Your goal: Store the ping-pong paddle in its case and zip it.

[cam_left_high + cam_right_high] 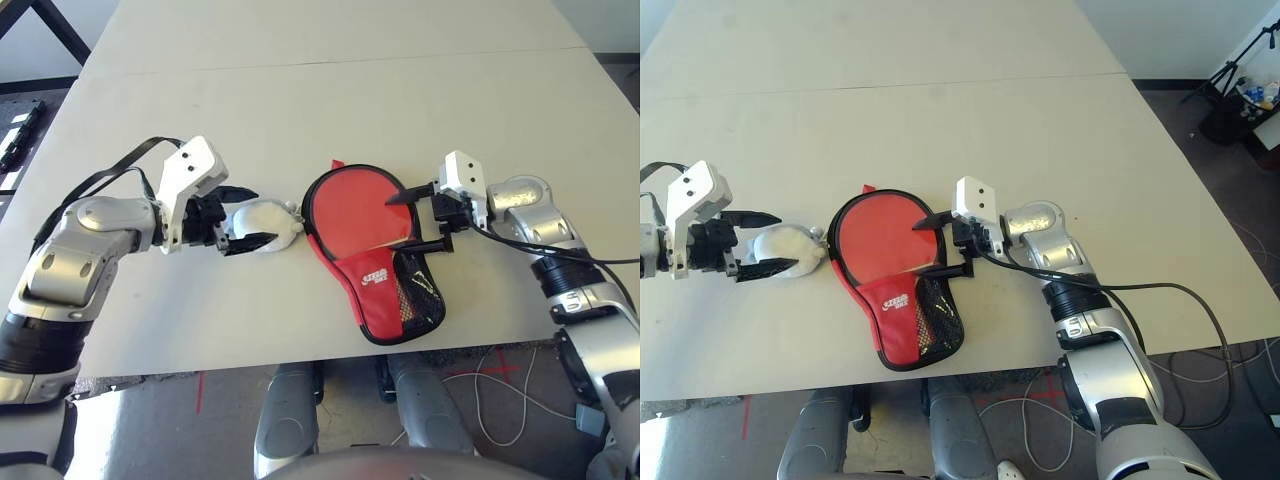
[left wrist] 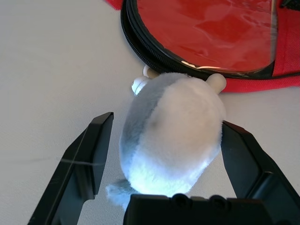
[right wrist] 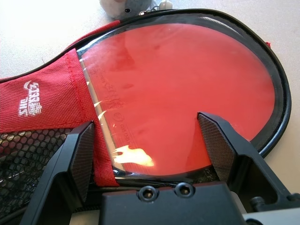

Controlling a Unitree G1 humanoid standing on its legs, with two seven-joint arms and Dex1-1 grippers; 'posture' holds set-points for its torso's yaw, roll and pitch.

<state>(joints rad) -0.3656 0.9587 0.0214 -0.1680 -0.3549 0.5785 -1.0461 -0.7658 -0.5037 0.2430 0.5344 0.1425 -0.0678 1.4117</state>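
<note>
The grey and white plush animal charm (image 1: 266, 225) is resting with its end against the zippered black rim (image 2: 157, 57), so it will take the zipper along around the curve when I pull.
The red case (image 1: 385, 285) lies near the table's front edge, its mesh pocket and white logo toward me. Inside it lies the ping-pong paddle (image 1: 355, 210), round red face up under a clear film; its handle is hidden by the case's lower flap. My right gripper (image 1: 405, 222) is open at the case's right rim, one finger above the paddle's edge and one beside the flap; the wrist view shows the paddle face (image 3: 187, 79) between its fingers (image 3: 84, 150). My left gripper (image 1: 258, 215) is open around a small grey and white plush animal at the case's left edge.
The white table (image 1: 330, 110) stretches far back, with a seam across it. The table's front edge runs just below the case. Cables trail from my right arm over that edge, and dark stands rise off the table at the far left.
</note>
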